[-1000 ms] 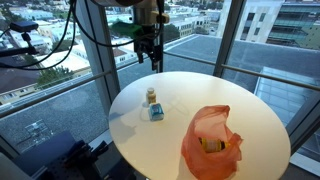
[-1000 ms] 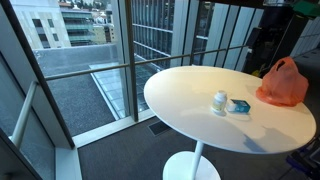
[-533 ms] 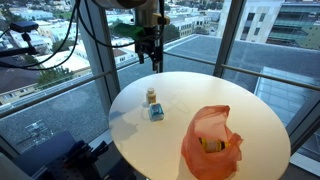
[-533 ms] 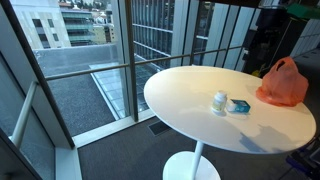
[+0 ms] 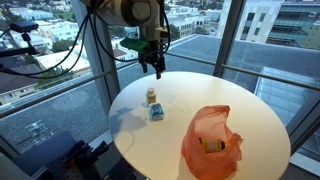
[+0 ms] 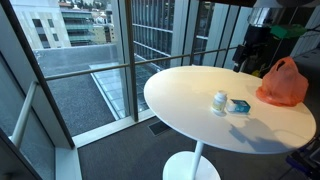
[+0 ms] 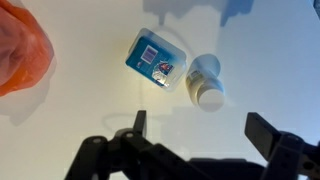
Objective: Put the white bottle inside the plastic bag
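Note:
My gripper will make the orange plastic bag (image 5: 212, 160) shift and crumple when it pushes the white bottle inside, because the loose edges (image 5: 211, 112) around the bag's opening look thin and crinkled.
A small white bottle (image 5: 151, 96) stands upright on the round white table (image 5: 250, 115), close beside a small blue box (image 5: 156, 112). Both also show in an exterior view, bottle (image 6: 219, 101) and box (image 6: 238, 107), and in the wrist view, bottle (image 7: 207, 83) and box (image 7: 155, 58). An orange plastic bag (image 5: 212, 143) sits on the table near its edge, with something yellow inside; it shows in the wrist view (image 7: 20, 50) too. My gripper (image 5: 157, 66) (image 7: 203, 128) hangs open and empty in the air above the table's far edge, apart from the bottle.
The table stands beside floor-to-ceiling windows with dark frames (image 5: 105, 60) and a railing (image 6: 170, 60). The table's pedestal base (image 6: 190, 165) rests on grey carpet. Cables hang from the arm (image 5: 60, 45).
The arm has swung and the gripper has moved slightly sideways and lower toward the table. The bottle, box and bag have not moved.

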Robot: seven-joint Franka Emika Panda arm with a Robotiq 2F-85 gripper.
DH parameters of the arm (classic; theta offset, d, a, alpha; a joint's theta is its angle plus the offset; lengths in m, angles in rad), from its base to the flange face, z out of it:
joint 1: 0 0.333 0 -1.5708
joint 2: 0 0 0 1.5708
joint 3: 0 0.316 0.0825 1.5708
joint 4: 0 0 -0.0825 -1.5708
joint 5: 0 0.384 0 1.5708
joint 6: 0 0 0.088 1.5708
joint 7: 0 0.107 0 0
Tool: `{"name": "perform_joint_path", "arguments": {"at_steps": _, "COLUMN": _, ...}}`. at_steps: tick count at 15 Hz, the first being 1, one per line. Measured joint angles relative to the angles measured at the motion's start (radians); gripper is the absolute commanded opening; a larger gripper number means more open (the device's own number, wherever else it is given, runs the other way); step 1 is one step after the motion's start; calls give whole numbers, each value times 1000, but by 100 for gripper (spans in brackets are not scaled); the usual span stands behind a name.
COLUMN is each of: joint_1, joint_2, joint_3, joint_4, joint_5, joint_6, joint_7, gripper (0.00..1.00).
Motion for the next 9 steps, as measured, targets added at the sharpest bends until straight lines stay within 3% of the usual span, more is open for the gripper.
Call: {"name": "perform_joint_path", "arguments": {"at_steps": 9, "joint_1": 26, "joint_2": 174, "joint_3": 10, "joint_4": 19, "joint_5": 1, "joint_6": 119, "joint_7": -4, "gripper": 100}}
